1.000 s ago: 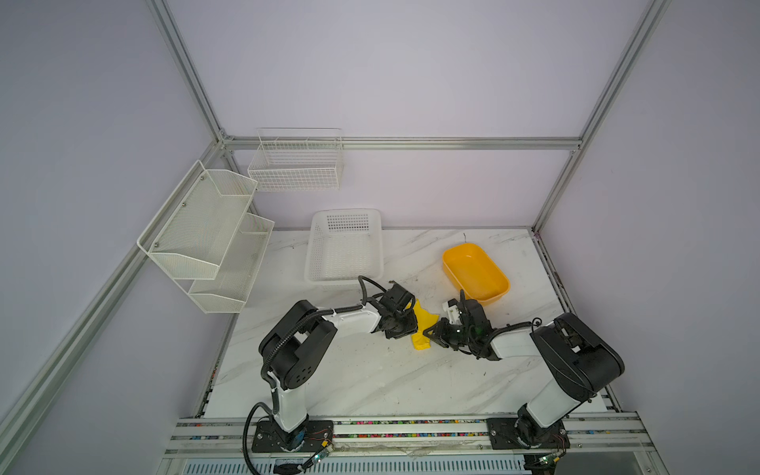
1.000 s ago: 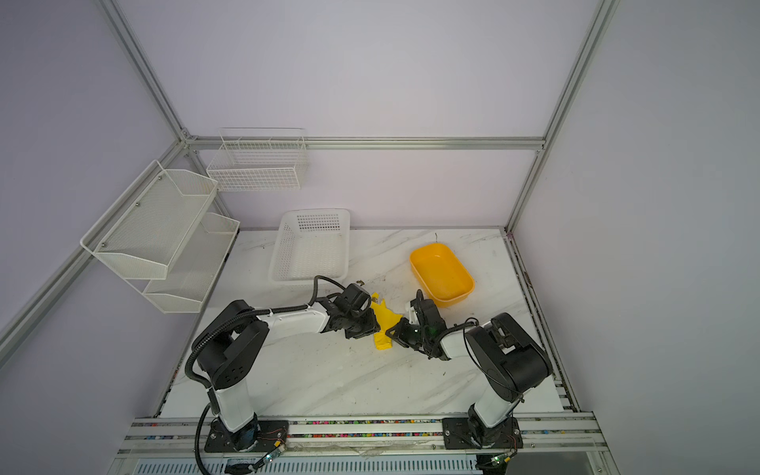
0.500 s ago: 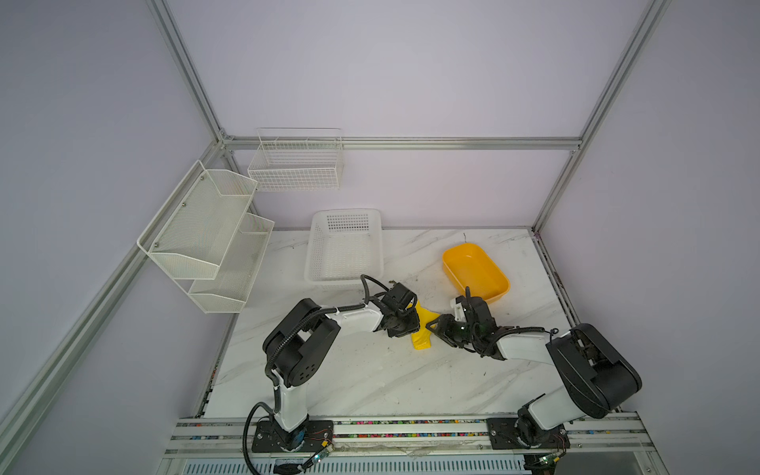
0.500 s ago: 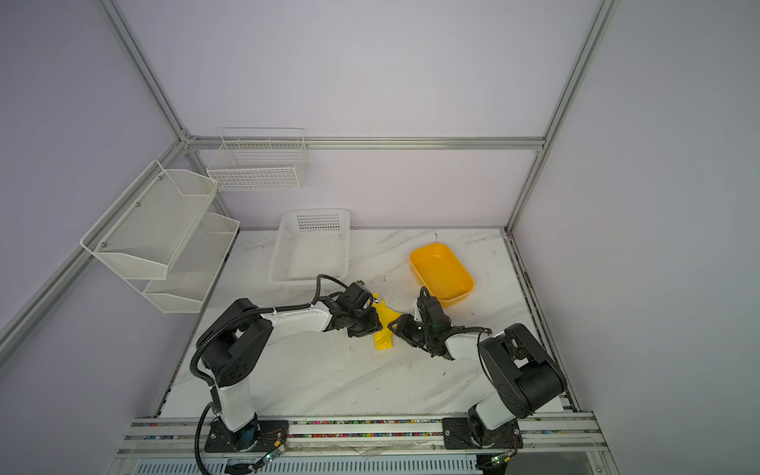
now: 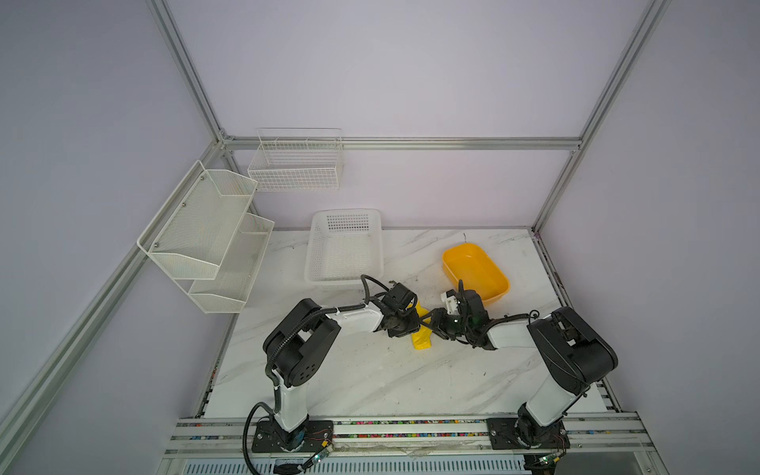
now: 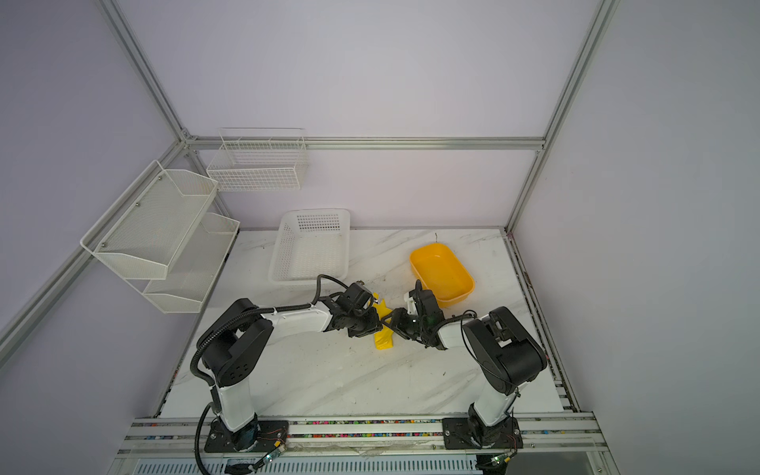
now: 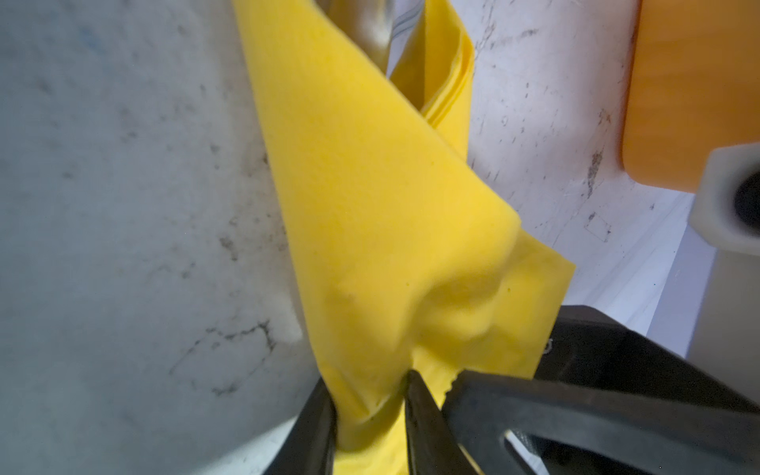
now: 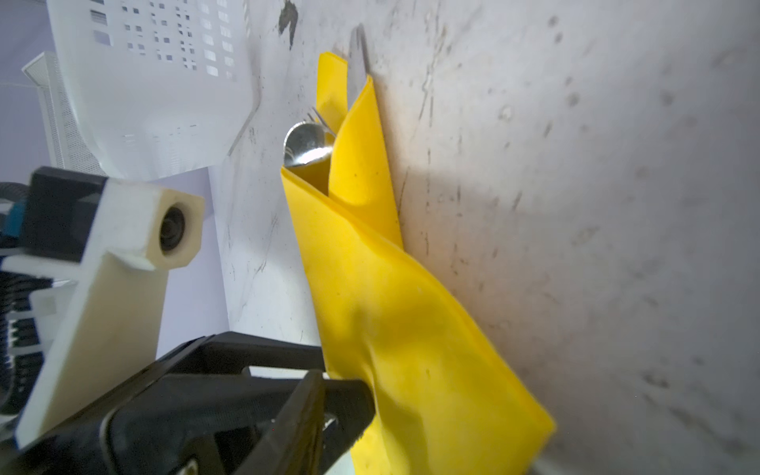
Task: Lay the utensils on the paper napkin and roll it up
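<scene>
My left gripper is pinching bunched paper (image 7: 364, 388) on the loose napkin roll. My right gripper should therefore lift the roll (image 7: 388, 253) first, before my left gripper grabs it across its width.
The paper napkin (image 5: 422, 342) (image 6: 383, 342) lies as a loose yellow roll on the marble table, between the two arms. The utensils stick out of its far end: a spoon bowl (image 8: 306, 144), fork tines (image 8: 318, 115) and a knife tip (image 8: 357, 53). My left gripper (image 7: 370, 411) (image 5: 412, 325) is shut on the roll's middle, and the paper (image 7: 370, 205) bunches between its fingers. My right gripper (image 8: 370, 423) (image 5: 432, 327) stands open against the roll's middle from the opposite side. One finger (image 8: 304, 411) shows beside the napkin (image 8: 390, 308); the roll hides the other.
An orange-yellow tub (image 5: 497, 294) sits right behind the right gripper. A white perforated basket (image 5: 312, 246) stands at the back middle. A two-tier mesh rack (image 5: 205, 230) and a wire basket (image 5: 296, 164) hang on the walls at left.
My right gripper has opened beside the roll, drawn back a little and come in toward the napkin again, while its arm shifted. The left gripper has kept its hold on the napkin.
</scene>
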